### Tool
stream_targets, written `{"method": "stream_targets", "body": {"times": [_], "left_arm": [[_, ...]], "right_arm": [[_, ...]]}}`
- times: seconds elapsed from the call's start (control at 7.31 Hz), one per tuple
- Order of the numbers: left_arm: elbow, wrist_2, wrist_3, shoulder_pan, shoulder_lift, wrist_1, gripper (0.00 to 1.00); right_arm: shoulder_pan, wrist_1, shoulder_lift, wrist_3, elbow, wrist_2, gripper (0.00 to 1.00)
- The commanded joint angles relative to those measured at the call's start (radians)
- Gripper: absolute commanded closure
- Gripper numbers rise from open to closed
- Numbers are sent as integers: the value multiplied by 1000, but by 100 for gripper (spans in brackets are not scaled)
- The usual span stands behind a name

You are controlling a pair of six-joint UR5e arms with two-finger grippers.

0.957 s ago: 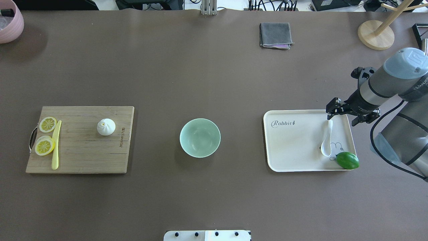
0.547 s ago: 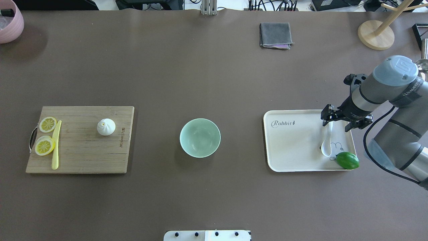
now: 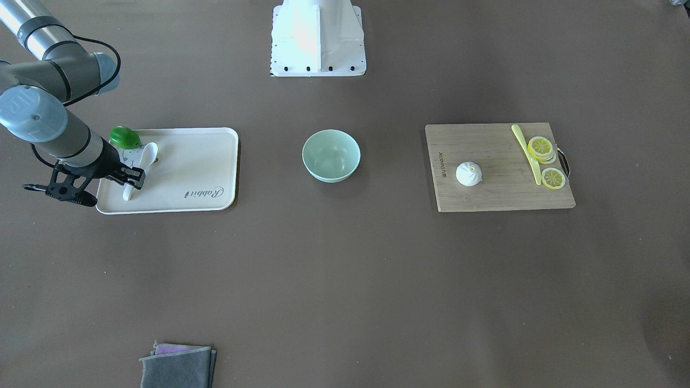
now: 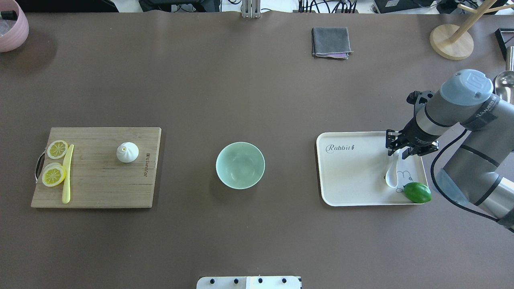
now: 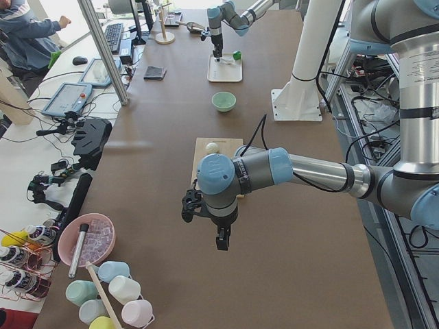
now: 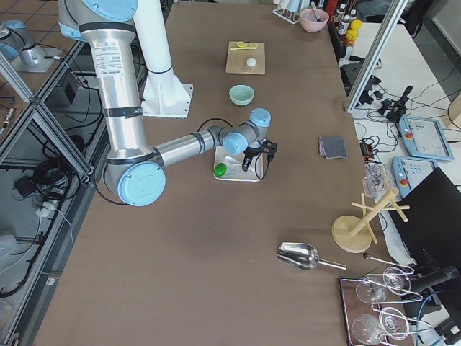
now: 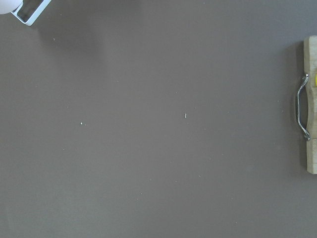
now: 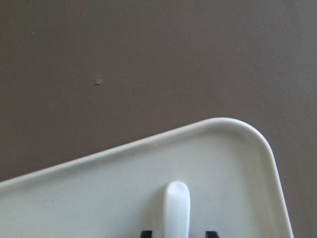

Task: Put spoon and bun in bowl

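I expect the spoon's handle to lean out over the bowl's rim when I lower it in, because the white spoon (image 3: 149,154) looks about as long as the bowl's opening (image 3: 331,154) is wide.
The white spoon (image 4: 392,170) lies on the cream tray (image 4: 353,176), scoop toward the robot, next to a green lime (image 4: 417,192). My right gripper (image 4: 399,152) is low over the far end of the spoon's handle. In the right wrist view its fingertips (image 8: 146,233) stand open on either side of the handle (image 8: 177,208), with a gap on each side. The mint-green bowl (image 4: 240,166) stands empty mid-table. The white bun (image 4: 127,152) sits on the wooden cutting board (image 4: 100,184). My left gripper (image 5: 204,229) shows only in the exterior left view, hovering beyond the board's end; I cannot tell its state.
Lemon slices (image 4: 54,175) and a pale-yellow knife (image 4: 67,172) lie on the board's left end. A grey folded cloth (image 4: 331,42) lies at the far side. A wooden stand (image 4: 451,42) is at the far right and a pink bowl (image 4: 12,28) at the far left corner.
My right gripper has moved left and down over the tray onto the spoon's handle, and its fingers have narrowed around it. The spoon, bun and bowl have not moved.
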Motion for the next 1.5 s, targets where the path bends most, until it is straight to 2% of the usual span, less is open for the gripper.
{"method": "stream_targets", "body": {"times": [0.0,0.14,0.27,0.68,0.82,0.96,1.23,1.37], "left_arm": [[0,0,-1,0,-1,0,3],[0,0,-1,0,-2,0,3],[0,-2,-3,0,-1,2,3],[-20,-30,-116,30,-37,0,3],[-22,-78,-162,93,-59,-5,3],[-20,-81,-276,166,-85,-47,3],[-9,-81,-521,306,-88,-240,3],[21,-74,-669,440,-111,-344,4]], "right_arm": [[0,1,-13,1,3,-1,69],[-2,-1,-5,2,6,-1,89],[-2,-1,-4,2,7,0,100],[-2,-10,4,24,43,6,100],[-2,-10,7,24,53,9,100],[-2,-13,19,59,72,9,100],[-11,-13,64,168,93,11,100],[-49,-15,102,258,104,-1,100]]}}
